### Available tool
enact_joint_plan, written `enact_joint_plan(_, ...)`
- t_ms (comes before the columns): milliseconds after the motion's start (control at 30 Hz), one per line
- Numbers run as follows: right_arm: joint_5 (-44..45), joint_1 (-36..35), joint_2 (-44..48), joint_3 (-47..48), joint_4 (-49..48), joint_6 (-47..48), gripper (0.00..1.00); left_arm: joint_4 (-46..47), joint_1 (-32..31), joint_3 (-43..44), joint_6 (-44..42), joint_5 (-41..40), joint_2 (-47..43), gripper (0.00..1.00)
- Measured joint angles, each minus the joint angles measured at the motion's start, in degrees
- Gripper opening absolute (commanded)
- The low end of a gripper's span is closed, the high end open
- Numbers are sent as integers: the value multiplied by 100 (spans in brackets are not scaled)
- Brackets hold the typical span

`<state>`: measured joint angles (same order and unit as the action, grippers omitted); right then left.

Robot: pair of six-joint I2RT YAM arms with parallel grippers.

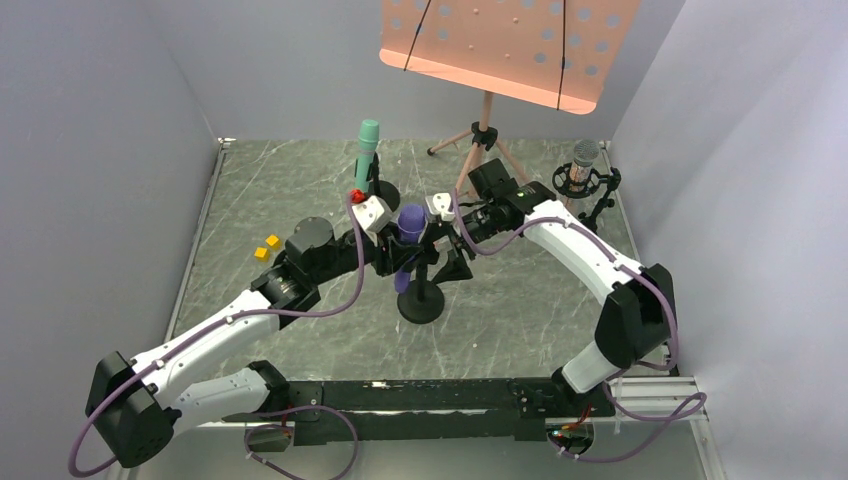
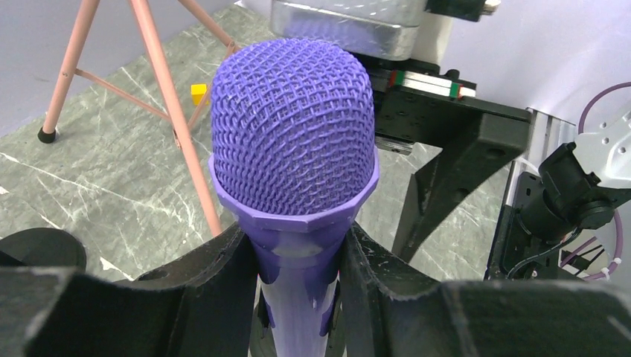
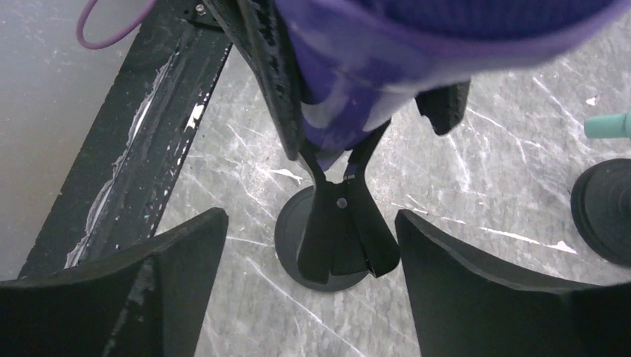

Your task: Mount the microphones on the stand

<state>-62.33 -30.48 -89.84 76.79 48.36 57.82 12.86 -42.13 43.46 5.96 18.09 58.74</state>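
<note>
My left gripper needs to open and regrip lower, at the clip (image 3: 363,155), before moving the stand, as it holds the purple microphone's neck (image 2: 296,249) above the stand's black clip.
The purple microphone (image 1: 410,225) stands upright over the middle stand (image 1: 421,303), its mesh head (image 2: 292,126) large in the left wrist view. My left gripper (image 2: 301,282) is shut on its neck just below the head. My right gripper (image 3: 311,245) is open, with its fingers (image 3: 171,256) wide on either side of the stand's black clip (image 3: 346,238), touching nothing. The microphone's lower body (image 3: 372,67) runs down into that clip. The mint green microphone (image 1: 368,140) stands in a stand at the back. The silver microphone (image 1: 585,155) sits in a mount at the back right.
A pink music stand (image 1: 510,45) on a tripod (image 2: 160,82) rises behind the arms. Two small yellow blocks (image 1: 267,246) lie at the left. The green microphone's round base (image 3: 604,208) is at the back, a little left of the middle stand. A black rail (image 3: 141,141) runs along the near edge.
</note>
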Motion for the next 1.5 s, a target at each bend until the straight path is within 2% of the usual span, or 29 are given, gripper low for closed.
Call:
enact_joint_plan(33,-4,-11,31,-15,-2,-15,98,-2,0,2,20,-2,0,52)
enact_joint_plan(167,-35,-37,181,-68,-46,-105,100,-195,0,2,122,-129,-4,97)
enact_joint_plan(200,-35,-37,225,-79,-61,-138,100,-302,0,2,136,-175,-4,99)
enact_joint_plan(500,52,229,1008,-498,-470,-555,100,-986,11,-11,229,-426,-872,99)
enact_joint_plan(733,-101,1051,2103,-1128,-723,-824,100,-1329,33,-450,-55,-79,-1558,99)
enact_joint_plan(933,-431,1569,2647,-1759,-990,-1056,100,-966,33,-1126,-468,140,-1034,99)
enact_joint_plan(1133,-682,1777,2730,-2192,-1137,-1248,100,-186,39,-1182,-730,160,-258,99)
enact_joint_plan(1333,-879,1919,2800,-2297,-1300,-1349,100,417,44,-1189,-739,225,-173,93)
enact_joint_plan(1400,-933,1941,2802,-2330,-1333,-1351,100,597,44,-1235,-717,238,-251,88)
enact_joint_plan(1433,-953,1950,2802,-2347,-1338,-1351,100,667,44,-1270,-699,243,-304,84)
enact_joint_plan(1500,-1001,1976,2802,-2396,-1353,-1353,100,765,44,-1331,-682,247,-378,69)
